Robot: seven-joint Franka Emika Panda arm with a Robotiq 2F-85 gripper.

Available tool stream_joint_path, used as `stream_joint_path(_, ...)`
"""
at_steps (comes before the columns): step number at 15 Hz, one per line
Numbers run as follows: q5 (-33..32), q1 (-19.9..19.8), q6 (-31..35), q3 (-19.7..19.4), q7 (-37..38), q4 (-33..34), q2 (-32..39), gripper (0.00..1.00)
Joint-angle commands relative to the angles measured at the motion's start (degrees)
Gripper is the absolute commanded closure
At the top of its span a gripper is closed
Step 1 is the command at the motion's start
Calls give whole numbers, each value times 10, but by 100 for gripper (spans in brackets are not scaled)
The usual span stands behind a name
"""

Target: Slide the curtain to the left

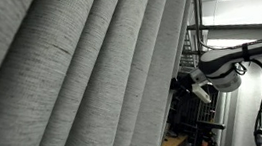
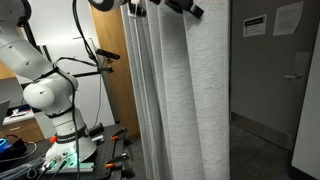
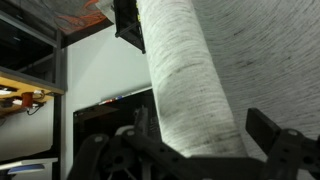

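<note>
The curtain's rounded fold [image 3: 187,82] is between my open fingers, so I should move my gripper next toward the fold's near end [image 3: 203,138] until my fingers can close around it.
The curtain [image 1: 81,79] is a large light-grey woven drape with deep pleats; it fills most of one exterior view and hangs in the middle of the other [image 2: 185,95]. In the wrist view one rounded fold of it [image 3: 190,80] stands between my two dark fingers. My gripper [image 3: 205,140] is open and straddles that fold, with a gap to the right finger. In an exterior view the gripper [image 2: 160,6] is at the top edge of the frame, at the curtain's upper part. The white arm [image 1: 223,67] reaches in to the curtain's edge.
The robot's white base [image 2: 52,100] stands on a table with tools [image 2: 85,160] beside the curtain. A wooden panel [image 2: 112,60] is behind it. A grey door with papers [image 2: 290,70] is on the far side. Shelves [image 3: 25,95] and a dark rack [image 1: 191,111] stand nearby.
</note>
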Motion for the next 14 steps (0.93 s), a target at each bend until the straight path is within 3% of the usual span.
stream_joint_path(1,31,35,17,-15,-3,-12,-13,0)
stream_joint_path(2,7,15,2,-5,6,-4,-2,0)
stream_joint_path(7,13,22,2,-7,6,-4,-3,0)
stream_joint_path(14,3,82,145,-21,-120,-7,5,0)
